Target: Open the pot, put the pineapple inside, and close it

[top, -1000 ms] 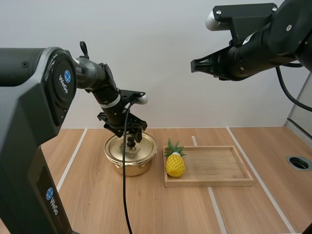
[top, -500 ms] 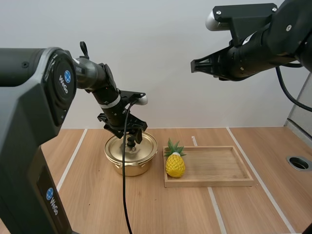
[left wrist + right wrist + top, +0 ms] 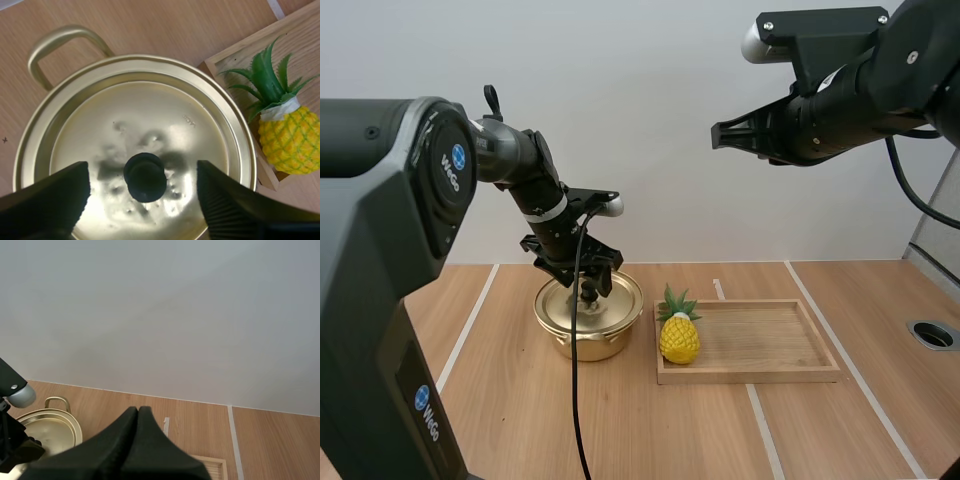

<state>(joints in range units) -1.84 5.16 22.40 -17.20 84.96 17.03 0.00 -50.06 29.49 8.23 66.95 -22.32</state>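
The handle of the pot is outside the lid's unbroken rim [image 3: 135, 63], so I expect the lid to come cleanly off and leave the pot behind when the robot lifts the lid's knob.
A gold pot [image 3: 588, 318] stands on the table with its lid [image 3: 140, 150] on. The lid's black knob [image 3: 145, 177] lies between the two spread fingers of my left gripper [image 3: 144, 200], which is open just above the lid [image 3: 588, 290] and not touching the knob. A yellow pineapple [image 3: 679, 334] with green leaves lies on its side at the left end of the wooden tray [image 3: 770, 345], right beside the pot [image 3: 240, 145]; its leaves point to the back. My right gripper [image 3: 718, 135] hangs high in the air, its fingers [image 3: 137, 435] pressed together, shut on nothing.
White tape lines [image 3: 470, 320] run across the wooden table. A round metal hole [image 3: 932, 334] sits at the table's far right. The right part of the tray is bare.
My left gripper has sunk very slightly toward the lid's knob. Nothing else has moved.
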